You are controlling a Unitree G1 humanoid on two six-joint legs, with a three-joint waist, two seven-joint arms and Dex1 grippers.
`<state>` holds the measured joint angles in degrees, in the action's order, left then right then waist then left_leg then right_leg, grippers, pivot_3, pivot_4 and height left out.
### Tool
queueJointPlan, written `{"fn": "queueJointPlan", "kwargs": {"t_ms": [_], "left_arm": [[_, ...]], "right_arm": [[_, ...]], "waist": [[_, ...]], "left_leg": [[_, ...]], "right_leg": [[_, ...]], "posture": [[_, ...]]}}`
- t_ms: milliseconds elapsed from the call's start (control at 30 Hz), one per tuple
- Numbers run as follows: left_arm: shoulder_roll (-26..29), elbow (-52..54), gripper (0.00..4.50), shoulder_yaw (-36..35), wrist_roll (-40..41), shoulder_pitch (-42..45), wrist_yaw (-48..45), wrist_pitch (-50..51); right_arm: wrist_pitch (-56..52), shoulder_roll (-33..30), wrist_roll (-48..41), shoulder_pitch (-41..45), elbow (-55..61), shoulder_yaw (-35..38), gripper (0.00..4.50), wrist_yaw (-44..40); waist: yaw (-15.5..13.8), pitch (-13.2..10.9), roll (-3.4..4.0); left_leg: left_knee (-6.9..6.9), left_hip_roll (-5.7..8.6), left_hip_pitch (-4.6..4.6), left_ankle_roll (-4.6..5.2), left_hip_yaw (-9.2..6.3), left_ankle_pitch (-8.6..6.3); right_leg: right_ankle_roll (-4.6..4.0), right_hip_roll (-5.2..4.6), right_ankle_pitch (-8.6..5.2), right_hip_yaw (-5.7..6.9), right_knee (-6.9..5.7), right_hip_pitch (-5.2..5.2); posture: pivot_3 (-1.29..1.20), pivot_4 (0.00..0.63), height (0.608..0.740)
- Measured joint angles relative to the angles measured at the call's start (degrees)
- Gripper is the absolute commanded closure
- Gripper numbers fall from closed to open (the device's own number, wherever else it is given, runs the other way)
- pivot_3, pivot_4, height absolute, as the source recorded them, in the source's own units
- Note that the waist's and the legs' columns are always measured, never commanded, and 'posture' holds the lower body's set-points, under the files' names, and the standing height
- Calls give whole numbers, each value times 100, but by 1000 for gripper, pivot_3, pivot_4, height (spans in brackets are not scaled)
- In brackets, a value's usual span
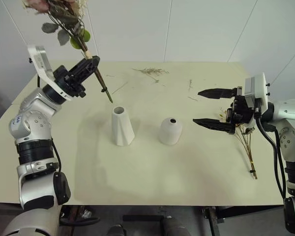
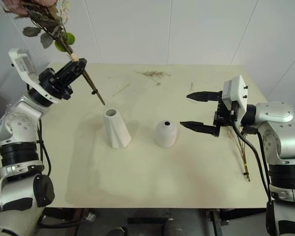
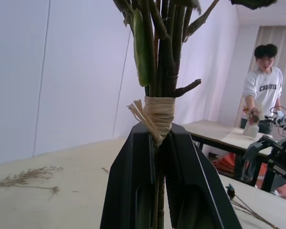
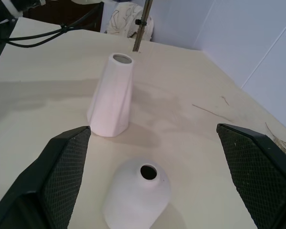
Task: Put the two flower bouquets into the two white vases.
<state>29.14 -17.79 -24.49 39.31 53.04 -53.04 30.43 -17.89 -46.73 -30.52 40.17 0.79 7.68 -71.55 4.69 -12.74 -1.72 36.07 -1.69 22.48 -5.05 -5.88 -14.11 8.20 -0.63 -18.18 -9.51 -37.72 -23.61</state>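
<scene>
My left gripper should keep lowering the pink bouquet's stem ends (image 1: 110,100), which point down toward the tall vase's opening (image 1: 119,110), until they are inside that opening, and then let go so the bouquet drops the rest of the way.
My left gripper (image 1: 88,66) is shut on the raffia-bound stems of the pink rose bouquet (image 3: 159,107) and holds it tilted in the air. Its blossoms (image 1: 51,6) are high at the far left. The stem tip (image 1: 108,98) hangs just above and left of the mouth of the tall twisted white vase (image 1: 122,127). The shorter domed white vase (image 1: 170,131) stands to the right of it. My right gripper (image 1: 196,106) is open, pointing left toward the dome with nothing in it. The thin yellow-flowered bouquet (image 1: 247,146) lies on the table under that hand.
Loose dried twigs (image 1: 150,72) lie near the far edge of the cream table (image 1: 152,182), with a few bits (image 1: 191,84) further right. White walls close the back. A person (image 3: 263,83) stands at another table in the left wrist view.
</scene>
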Motion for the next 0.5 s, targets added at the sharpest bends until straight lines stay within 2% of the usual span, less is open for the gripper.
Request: {"fn": "queueJointPlan", "kwargs": {"t_ms": [267, 500], "left_arm": [[-89, 481, 4466, 40, 485, -199, 120, 433], [132, 580, 4466, 249, 519, -327, -80, 453]], "right_arm": [[-105, -40, -39, -122, 150, 25, 0, 125], [-107, -40, -42, -165, 158, 48, 0, 182]], "waist": [[4, 0, 0], [5, 0, 0]], "left_leg": [[0, 1, -1, 0, 0, 0], [-5, 1, -3, 0, 1, 0]], "right_leg": [[2, 0, 1, -1, 5, 3], [3, 0, 2, -1, 13, 5]], "posture": [[0, 150, 740], [0, 150, 740]]}}
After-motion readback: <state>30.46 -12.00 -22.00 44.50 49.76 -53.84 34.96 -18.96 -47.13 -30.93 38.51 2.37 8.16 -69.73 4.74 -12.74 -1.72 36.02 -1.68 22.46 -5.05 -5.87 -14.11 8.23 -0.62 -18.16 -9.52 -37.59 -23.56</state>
